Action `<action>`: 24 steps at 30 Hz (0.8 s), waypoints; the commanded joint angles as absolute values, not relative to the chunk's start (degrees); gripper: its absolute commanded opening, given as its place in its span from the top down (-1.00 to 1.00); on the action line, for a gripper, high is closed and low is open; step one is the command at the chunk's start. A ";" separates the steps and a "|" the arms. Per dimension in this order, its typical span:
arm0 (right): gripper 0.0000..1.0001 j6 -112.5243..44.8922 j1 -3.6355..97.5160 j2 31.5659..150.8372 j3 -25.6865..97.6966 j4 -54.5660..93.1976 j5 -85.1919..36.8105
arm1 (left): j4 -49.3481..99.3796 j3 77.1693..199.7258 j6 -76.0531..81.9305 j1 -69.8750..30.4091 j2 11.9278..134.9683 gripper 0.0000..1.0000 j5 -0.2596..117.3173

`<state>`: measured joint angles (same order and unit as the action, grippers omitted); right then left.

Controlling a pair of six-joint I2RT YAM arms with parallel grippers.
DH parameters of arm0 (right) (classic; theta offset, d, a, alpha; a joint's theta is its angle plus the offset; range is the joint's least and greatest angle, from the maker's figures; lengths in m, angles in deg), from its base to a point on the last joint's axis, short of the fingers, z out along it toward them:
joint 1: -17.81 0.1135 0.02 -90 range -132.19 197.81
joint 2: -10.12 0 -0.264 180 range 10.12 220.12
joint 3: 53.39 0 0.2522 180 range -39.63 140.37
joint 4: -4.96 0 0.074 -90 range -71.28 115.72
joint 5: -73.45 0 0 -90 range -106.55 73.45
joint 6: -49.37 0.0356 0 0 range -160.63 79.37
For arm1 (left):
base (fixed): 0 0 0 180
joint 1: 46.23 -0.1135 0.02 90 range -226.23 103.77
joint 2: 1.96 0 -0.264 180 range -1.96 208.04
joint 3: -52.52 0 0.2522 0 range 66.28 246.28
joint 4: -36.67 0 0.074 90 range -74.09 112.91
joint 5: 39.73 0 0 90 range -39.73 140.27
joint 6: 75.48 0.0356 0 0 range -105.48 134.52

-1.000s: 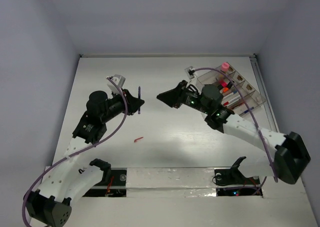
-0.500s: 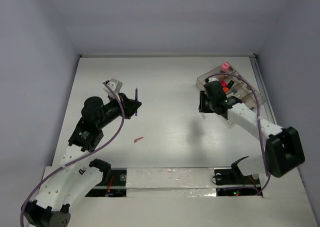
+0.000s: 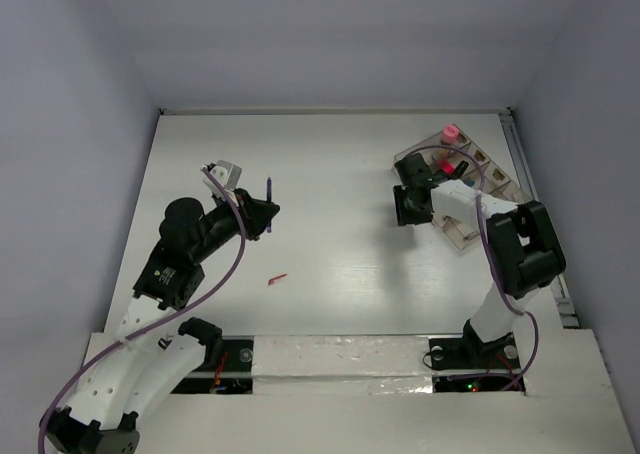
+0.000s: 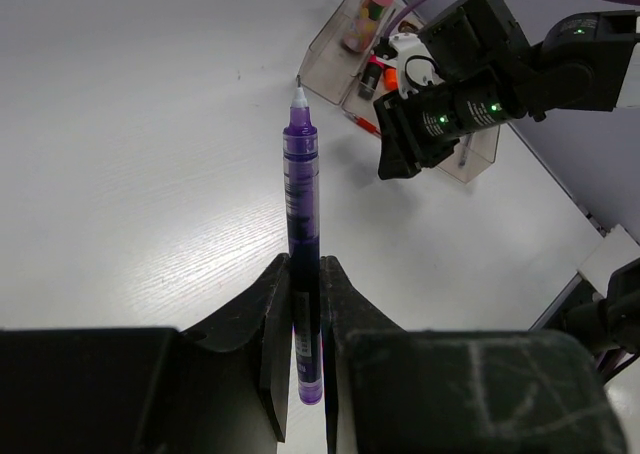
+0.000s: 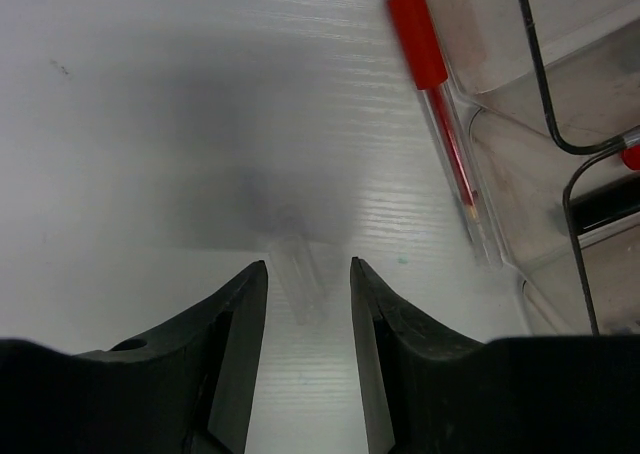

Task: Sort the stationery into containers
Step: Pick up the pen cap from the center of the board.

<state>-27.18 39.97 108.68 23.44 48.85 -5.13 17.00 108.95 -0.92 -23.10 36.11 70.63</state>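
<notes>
The clear cap (image 5: 297, 264) lies at an angle in front of my right gripper's fingers, so I should close them on its near end (image 5: 311, 312) before I bring the cap to the purple pen's tip.
My left gripper (image 4: 305, 274) is shut on a purple pen (image 4: 300, 194) that points up and away from it. In the top view this pen (image 3: 268, 192) stands over the table's left middle. My right gripper (image 5: 308, 264) is open, low over the table beside the clear organiser tray (image 5: 560, 184). A small translucent piece (image 5: 300, 289) shows blurred between its fingertips, untouched by them. A red pen (image 5: 430, 84) lies along the tray's outer wall. In the top view the right gripper (image 3: 405, 206) is at the tray's (image 3: 505, 189) left corner, and a pink-capped bottle (image 3: 451, 134) stands at the tray's back corner.
A small red piece (image 3: 277, 277) lies on the white table between the arms. Purple cables loop over both arms, and black wires cross the tray in the right wrist view. Walls close the table at the back and sides.
The right arm has folded back from the table's middle to the tray's left corner, and its jaws stand wider. The left gripper with the purple pen shifted slightly left.
</notes>
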 commanded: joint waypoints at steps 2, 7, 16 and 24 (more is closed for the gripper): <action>0.13 -29.12 39.26 110.40 26.47 49.57 -5.65 | 18.25 108.91 -0.07 -22.85 35.57 1.00 69.87; 0.24 -29.99 39.26 112.68 26.38 48.96 -8.02 | 18.17 108.91 0.02 -22.85 35.92 1.00 69.78; 0.67 -30.70 38.73 115.15 26.81 49.04 -9.78 | 18.08 108.99 0.02 -22.85 36.45 1.00 69.52; 0.07 -30.26 38.73 111.47 25.15 49.83 -10.04 | 17.99 109.08 0.10 -22.85 37.15 1.00 69.60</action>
